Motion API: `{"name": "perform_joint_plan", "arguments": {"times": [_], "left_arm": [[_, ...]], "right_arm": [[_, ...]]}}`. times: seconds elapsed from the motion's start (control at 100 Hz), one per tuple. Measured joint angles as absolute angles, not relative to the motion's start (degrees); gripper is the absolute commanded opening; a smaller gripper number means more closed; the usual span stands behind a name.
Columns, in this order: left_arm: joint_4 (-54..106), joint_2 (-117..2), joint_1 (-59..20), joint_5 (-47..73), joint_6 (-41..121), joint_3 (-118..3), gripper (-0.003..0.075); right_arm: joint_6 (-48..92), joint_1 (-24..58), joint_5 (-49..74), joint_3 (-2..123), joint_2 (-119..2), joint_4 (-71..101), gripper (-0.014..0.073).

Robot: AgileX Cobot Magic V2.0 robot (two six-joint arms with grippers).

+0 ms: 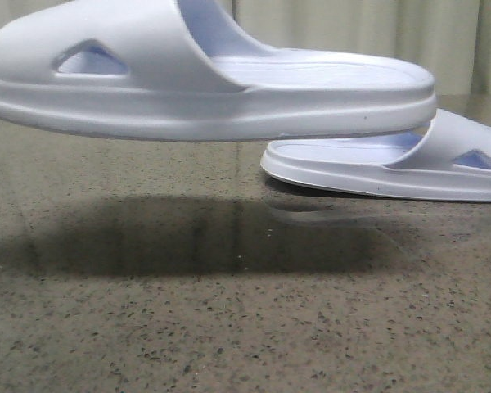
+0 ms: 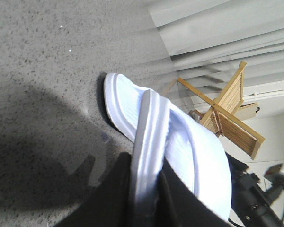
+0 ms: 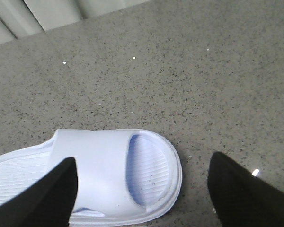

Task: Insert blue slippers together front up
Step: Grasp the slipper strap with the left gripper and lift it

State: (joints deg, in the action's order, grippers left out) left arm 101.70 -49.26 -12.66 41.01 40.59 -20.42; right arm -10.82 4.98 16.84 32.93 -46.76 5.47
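I can see the second slipper lying lower [image 1: 368, 169] than the raised slipper. My left gripper needs to wait while my right gripper picks up the second slipper by its toe end [image 3: 154, 172].
One pale blue slipper [image 1: 188, 82] hangs in the air close to the front camera, sole level, its shadow on the table below. My left gripper [image 2: 149, 198] is shut on its sole edge [image 2: 149, 142]; neither gripper shows in the front view. The second slipper [image 1: 409, 160] lies flat on the table behind and to the right, strap at the right end. In the right wrist view this slipper [image 3: 104, 175] sits between my right gripper's [image 3: 142, 194] wide-open black fingers [image 3: 52, 198], toe end toward the far finger, untouched.
The speckled grey-brown stone table [image 1: 245, 327] fills the front view. Pale curtains [image 1: 352, 29] hang behind it. A wooden folding rack [image 2: 232, 118] stands beyond the table in the left wrist view.
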Motion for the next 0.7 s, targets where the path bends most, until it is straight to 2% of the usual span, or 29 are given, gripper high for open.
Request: {"name": "perform_joint_plan", "arguments": {"times": [0.7], "left_arm": [[101.7,-49.26,-12.66,39.88,40.48,-20.92,0.0016]], "right_arm": [[-14.65,1.63,9.82,33.02,-64.1,7.56,0.0496]]}}
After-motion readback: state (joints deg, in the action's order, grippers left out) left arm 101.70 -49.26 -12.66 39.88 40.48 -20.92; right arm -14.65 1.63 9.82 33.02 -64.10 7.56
